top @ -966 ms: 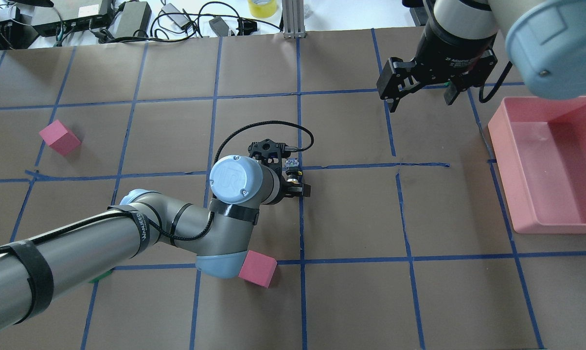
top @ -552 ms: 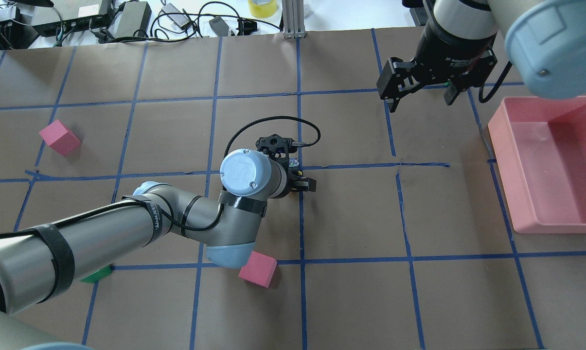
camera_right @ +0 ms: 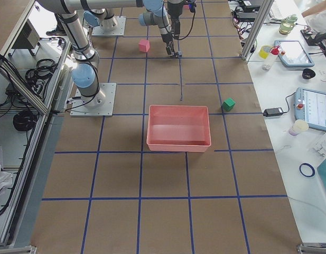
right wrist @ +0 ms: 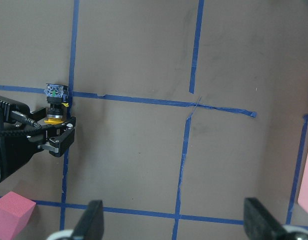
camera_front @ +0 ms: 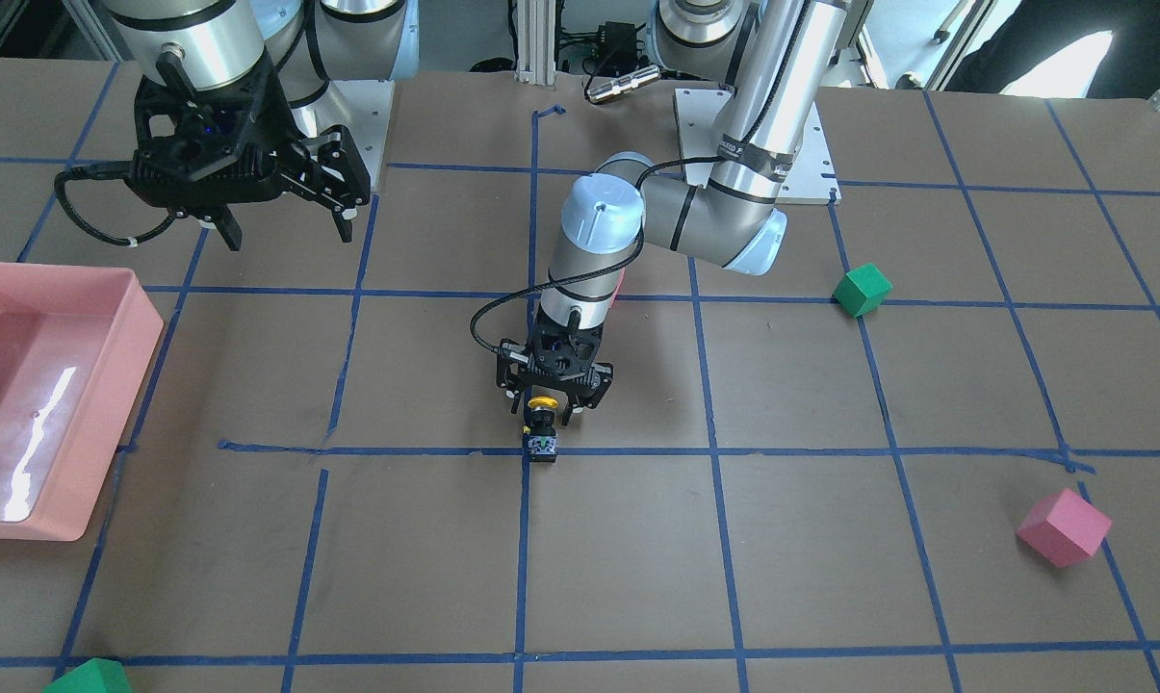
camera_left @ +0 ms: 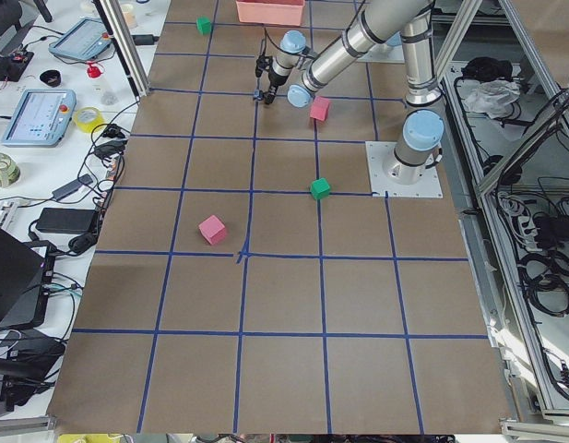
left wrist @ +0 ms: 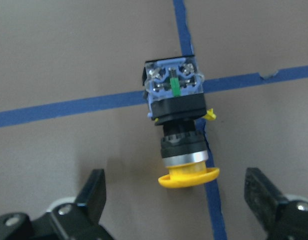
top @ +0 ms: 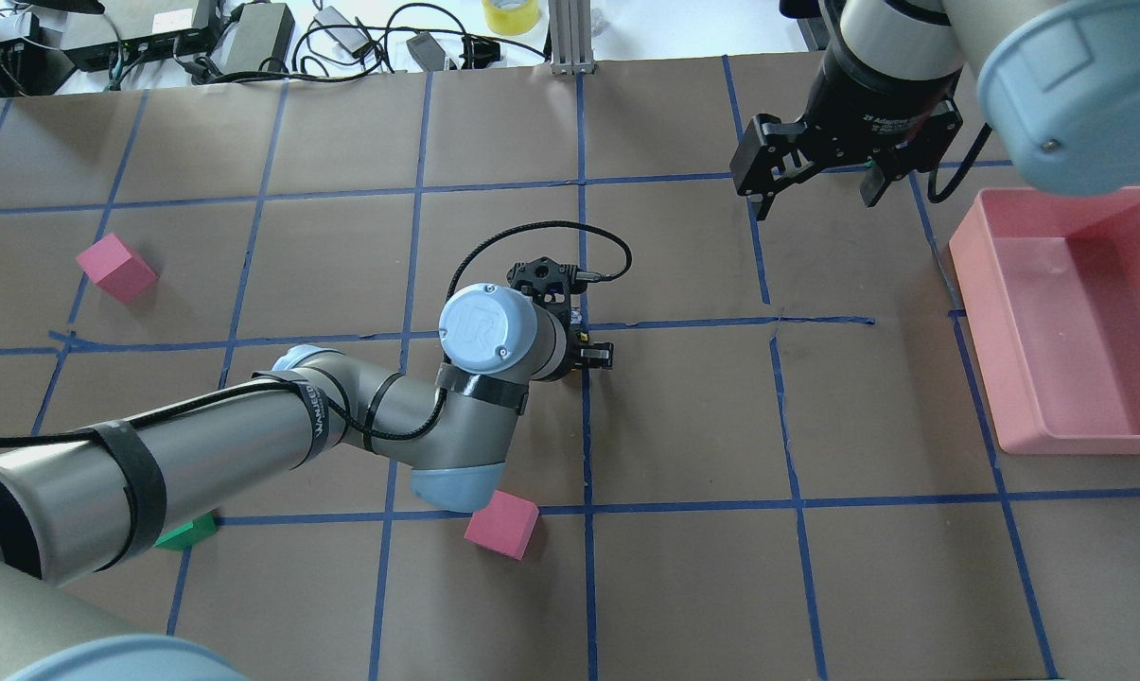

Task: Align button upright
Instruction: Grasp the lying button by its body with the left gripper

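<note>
The block base (camera_front: pixel 541 447) has a flat, square end. The button (camera_front: pixel 542 423) will stand on its own when I turn it cap up and put it down.
The button (left wrist: pixel 177 131) lies on its side on a blue tape crossing, grey-blue block base away from my left wrist and yellow cap (left wrist: pixel 188 177) toward it. It also shows in the front view (camera_front: pixel 541 430), the overhead view (top: pixel 578 322) and the right wrist view (right wrist: pixel 55 101). My left gripper (left wrist: pixel 177 200) is open, low over the table, with one finger on each side of the cap end and neither touching it; it shows too in the front view (camera_front: pixel 548 416). My right gripper (top: pixel 815 199) is open and empty, high at the far right.
A pink tray (top: pixel 976 293) stands at the right edge. Pink foam cubes lie near my left elbow (top: pixel 501 523) and at the far left (top: pixel 115 268). A green cube (top: pixel 186 532) peeks out under my left arm. Another green cube (camera_front: pixel 89 677) lies at the front corner.
My left wrist has moved forward and a little right, bringing the open fingers up around the button's cap end. The button and my right gripper have not moved.
</note>
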{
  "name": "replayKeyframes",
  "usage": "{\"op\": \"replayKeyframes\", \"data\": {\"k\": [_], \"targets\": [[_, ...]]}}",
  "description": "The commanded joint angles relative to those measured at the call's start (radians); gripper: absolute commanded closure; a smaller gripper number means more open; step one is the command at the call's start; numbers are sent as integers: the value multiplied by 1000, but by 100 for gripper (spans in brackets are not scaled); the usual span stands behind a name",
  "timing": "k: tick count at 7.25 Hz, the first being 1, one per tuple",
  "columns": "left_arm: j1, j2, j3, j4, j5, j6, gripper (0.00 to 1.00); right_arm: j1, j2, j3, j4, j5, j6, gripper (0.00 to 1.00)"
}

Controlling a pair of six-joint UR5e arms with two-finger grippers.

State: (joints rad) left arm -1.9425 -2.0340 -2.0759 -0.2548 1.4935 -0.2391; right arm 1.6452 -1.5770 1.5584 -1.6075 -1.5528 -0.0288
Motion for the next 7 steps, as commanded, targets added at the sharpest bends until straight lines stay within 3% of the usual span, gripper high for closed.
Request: {"op": "replayKeyframes", "data": {"k": [1,2,4,6,7], "targets": [[-3,15,3,-88,-2,-8,100,-1,0,2,6,-3,1,0],[-1,20,28,-128,-2,-8,100,-1,0,3,6,-4,3,0],[-1,38,130,-370,-2,-47,100,-1,0,3,7,-4,4,0],[10,52,261,-673,-71,-192,100,-1,0,3,9,-4,6,0],[51,57,287,-793,-155,-269,100,-1,0,3,11,-6,7,0]]}}
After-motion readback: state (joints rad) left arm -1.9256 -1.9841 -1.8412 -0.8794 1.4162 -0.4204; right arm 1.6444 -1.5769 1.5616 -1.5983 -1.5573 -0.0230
